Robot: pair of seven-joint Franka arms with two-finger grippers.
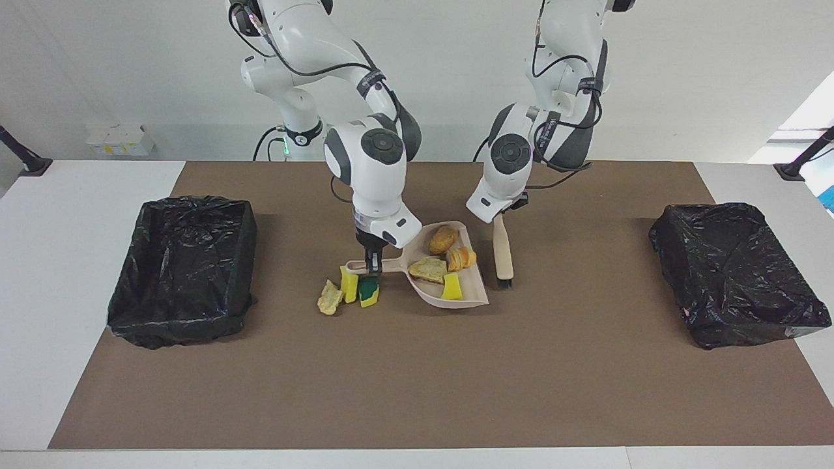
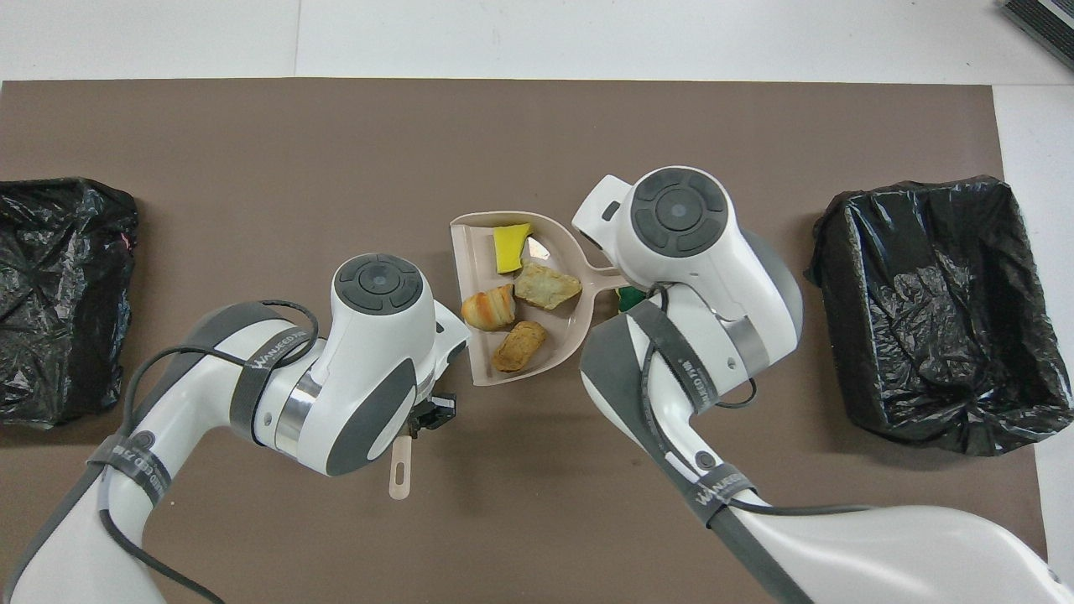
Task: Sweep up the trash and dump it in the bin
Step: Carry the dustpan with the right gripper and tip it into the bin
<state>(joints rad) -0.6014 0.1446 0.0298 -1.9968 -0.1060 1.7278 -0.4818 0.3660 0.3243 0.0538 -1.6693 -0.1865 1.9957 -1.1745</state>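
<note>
I should move my left gripper back next toward the open mat [image 2: 485, 513] between my arms and let go of the brush [image 1: 502, 249] there, as the brush is clear of the loaded dustpan.
My right gripper [image 1: 373, 263] is shut on the handle of the beige dustpan [image 1: 472, 284], which looks raised a little off the mat. In the pan lie trash pieces: a brown chunk [image 1: 443, 239], an orange chunk [image 1: 461, 258], a tan piece [image 1: 427, 269] and a yellow sponge [image 1: 451, 286]. Three more trash bits lie on the mat under the handle: a pale yellow piece [image 1: 330, 297], a yellow sponge [image 1: 350, 284] and a green-backed sponge [image 1: 369, 291]. My left gripper [image 1: 500, 218] is shut on the brush [image 1: 502, 251], which hangs bristles down beside the pan. From overhead the dustpan [image 2: 475, 252] shows between both wrists, which hide the fingers.
A black-bagged bin [image 1: 176, 319] stands at the right arm's end of the brown mat, and another bin [image 1: 736, 280] stands at the left arm's end. Overhead they are the bin [image 2: 940, 310] and the bin [image 2: 59, 294]. The brush's handle end [image 2: 401, 474] pokes out under my left wrist.
</note>
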